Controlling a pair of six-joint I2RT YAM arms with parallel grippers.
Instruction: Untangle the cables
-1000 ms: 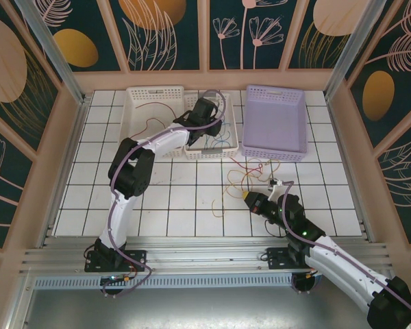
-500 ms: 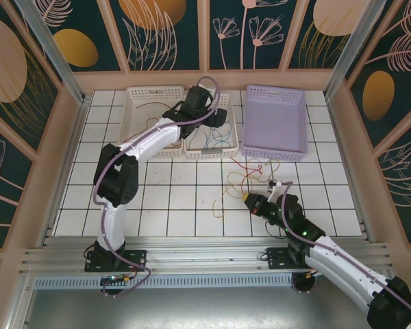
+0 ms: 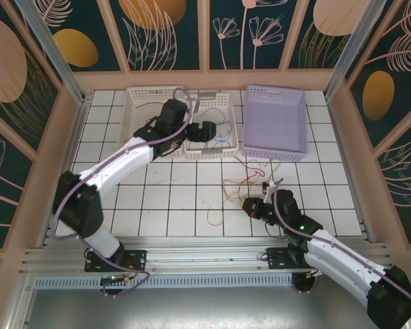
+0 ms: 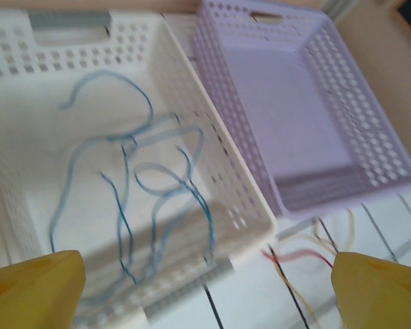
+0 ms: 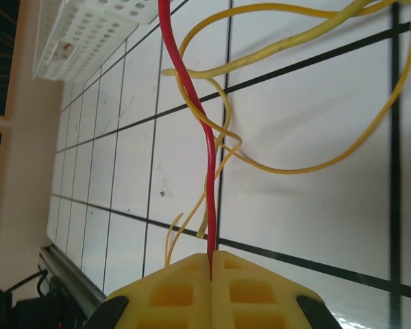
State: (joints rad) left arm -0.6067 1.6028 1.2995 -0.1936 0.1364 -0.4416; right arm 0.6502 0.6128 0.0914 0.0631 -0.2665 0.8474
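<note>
The red cable [image 5: 212, 179] is held above the yellow cables by my right gripper, so my open left gripper keeps going to that raised stretch [image 3: 246, 185] until its fingers close.
Thin blue cables [image 4: 130, 178] lie loose in the right compartment of the white basket [image 3: 140, 96]. My left gripper [image 3: 207, 131] hovers over that basket's front edge, open, with its yellow fingertips [image 4: 34, 288] wide apart and nothing between them. A red cable [image 5: 205, 151] runs up from my right gripper [image 5: 211, 264], which is shut on it low over the tiles. Yellow cables [image 5: 294, 164] loop around and across the red one. This tangle [image 3: 250, 175] lies on the table in front of the purple basket [image 3: 274, 154]. Another red cable [image 3: 151, 113] lies in the white basket's left compartment.
The purple basket [image 4: 370, 137] is empty and stands right beside the white one at the back of the tiled table. A loose yellow loop [image 3: 216, 216] lies on the tiles left of my right gripper. Wooden walls enclose the table.
My left gripper opened, and the left arm swung out to the left and front. The blue cables now lie in the white basket. My right gripper shifted slightly left with the red cable.
</note>
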